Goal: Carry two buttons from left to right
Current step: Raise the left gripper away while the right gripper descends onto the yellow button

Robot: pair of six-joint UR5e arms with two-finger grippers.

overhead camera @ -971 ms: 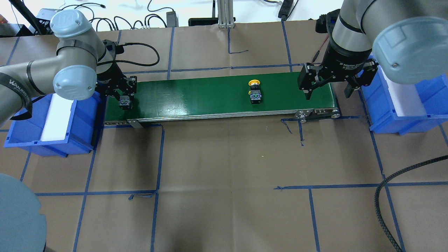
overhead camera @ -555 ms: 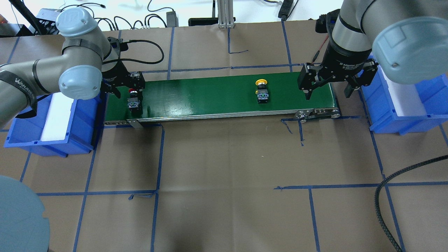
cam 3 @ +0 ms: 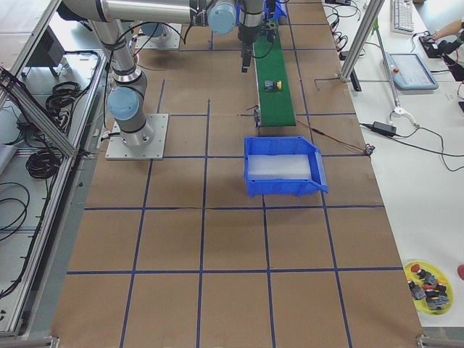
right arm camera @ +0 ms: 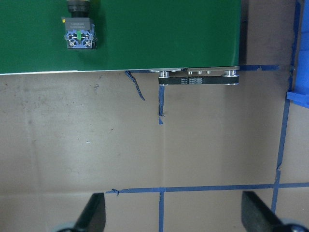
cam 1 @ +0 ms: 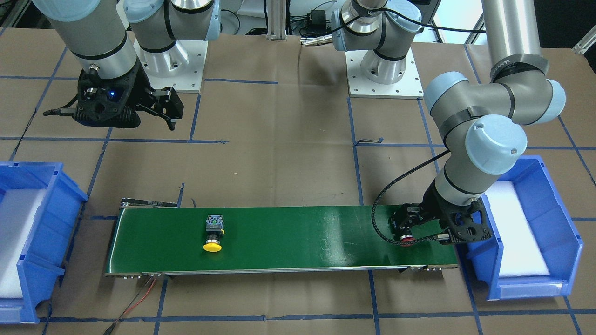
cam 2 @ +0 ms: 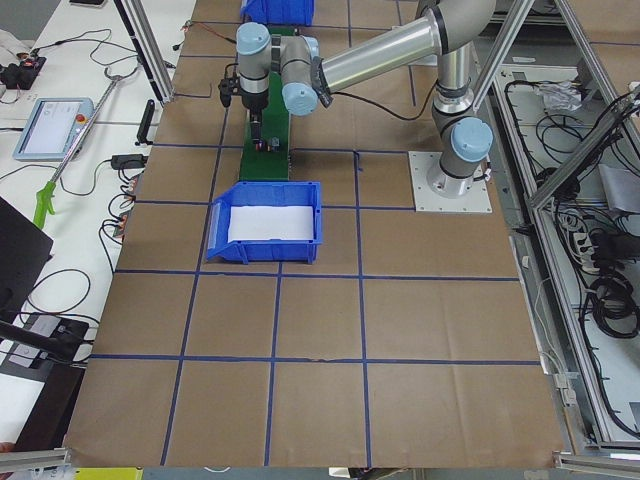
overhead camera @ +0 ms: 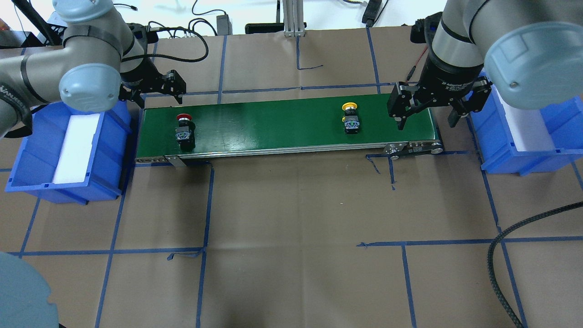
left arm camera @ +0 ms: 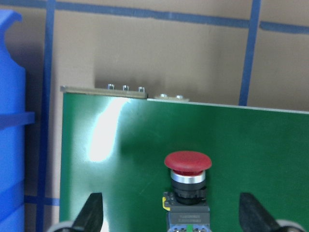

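Wires (cam 1: 146, 291) come out from the green conveyor belt. I therefore expect the red button (cam 1: 408, 240) to ride along the belt while I take the yellow button to the bin.
The red button (overhead camera: 184, 129) lies on the left end of the green conveyor belt (overhead camera: 273, 125), cap away from me. It also shows in the left wrist view (left arm camera: 187, 180). My left gripper (overhead camera: 152, 91) is open and empty, above and just behind that belt end; its fingertips (left arm camera: 92, 212) stand either side of the red button, clear of it. The yellow button (overhead camera: 350, 119) lies further right on the belt; its rear block shows in the right wrist view (right arm camera: 79, 36). My right gripper (overhead camera: 427, 119) is open and empty, high over the table in front of the belt's right end.
A blue bin (overhead camera: 32, 164) with a white liner stands left of the belt, and another blue bin (overhead camera: 501, 141) stands right of it. A black braided cable (overhead camera: 501, 255) crosses the table at the front right. Blue tape lines mark the brown table cover.
My left gripper has let go of the red button on the belt, opened, and pulled up and back. Both buttons have travelled to the right along the belt. The right arm has not moved.
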